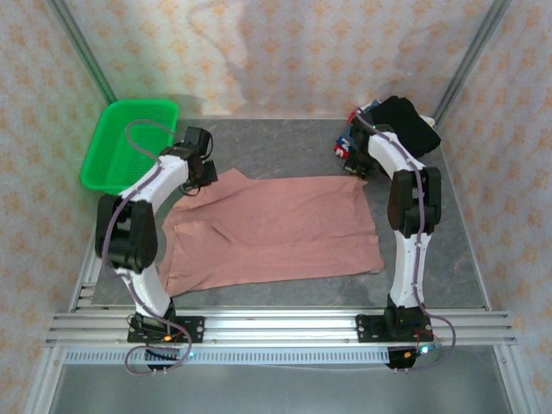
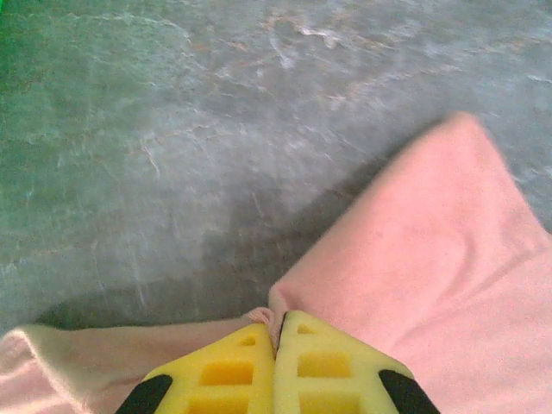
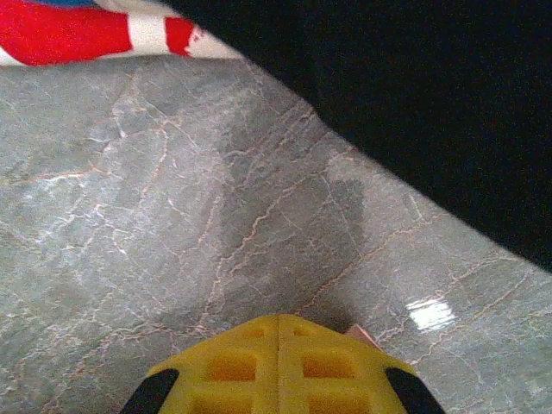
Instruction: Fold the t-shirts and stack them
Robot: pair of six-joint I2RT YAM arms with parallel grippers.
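Next, I open and take the cloth deeper in, next to the pointed flap, because my left gripper pinches only a small fold at the dusty-pink t-shirt's far edge.
A dusty-pink t-shirt lies spread flat in the middle of the table. My left gripper is at its far left corner. In the left wrist view the yellow fingers are shut, pinching a small fold of the pink cloth. My right gripper is at the far right corner. Its jaws are closed, with a bit of pink cloth peeking out beside the tip. A pile of other t-shirts sits at the back right: a black one and a red-and-white one.
A green mesh basket stands at the back left, on the grey marble tabletop. Frame posts rise at both back corners. An aluminium rail runs along the near edge with both arm bases on it.
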